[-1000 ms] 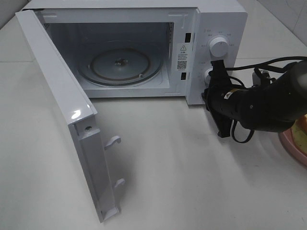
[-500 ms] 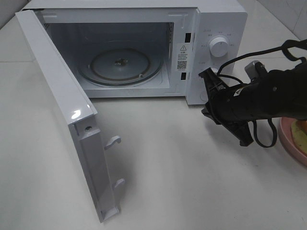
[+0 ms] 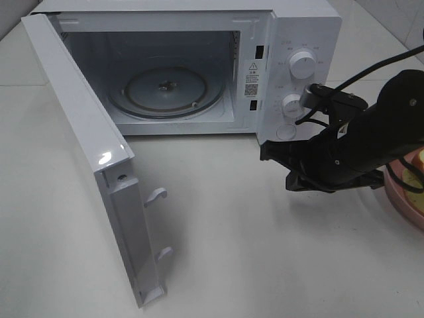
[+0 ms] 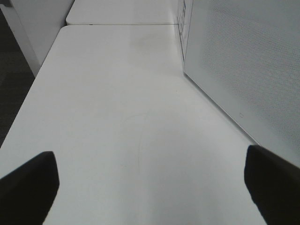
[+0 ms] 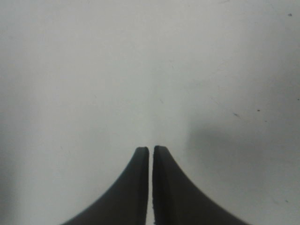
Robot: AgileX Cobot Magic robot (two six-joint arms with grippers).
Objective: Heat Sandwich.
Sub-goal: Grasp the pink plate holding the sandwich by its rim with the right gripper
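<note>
The microwave door is fully open and the turntable [image 3: 167,87] is empty, so the robot's right gripper should keep moving toward the pink plate [image 3: 397,193] and open its fingers wide over the plate's rim.
The sandwich [image 3: 419,165] shows only as a tan-yellow sliver at the far right edge, lying on a pink plate [image 3: 399,199] and mostly cut off by the picture edge and my right arm. My right gripper [image 3: 265,152] points down, low over the table in front of the microwave's control panel [image 3: 301,86]. In the right wrist view its fingers [image 5: 136,187] stand nearly together with a hairline gap, nothing between them, over bare white table. My left gripper [image 4: 150,187] is wide open and empty beside the microwave door; it does not show in the exterior view.
The white microwave [image 3: 199,40] stands at the back with its door [image 3: 86,146] swung fully open to the left and a glass turntable [image 3: 165,89] inside. Two knobs and a round button sit on its panel. The door's outer face [image 4: 243,70] fills one side of the left wrist view.
My right arm has swung away from the microwave's knobs, and its gripper now points down over the table. The left gripper has not moved.
</note>
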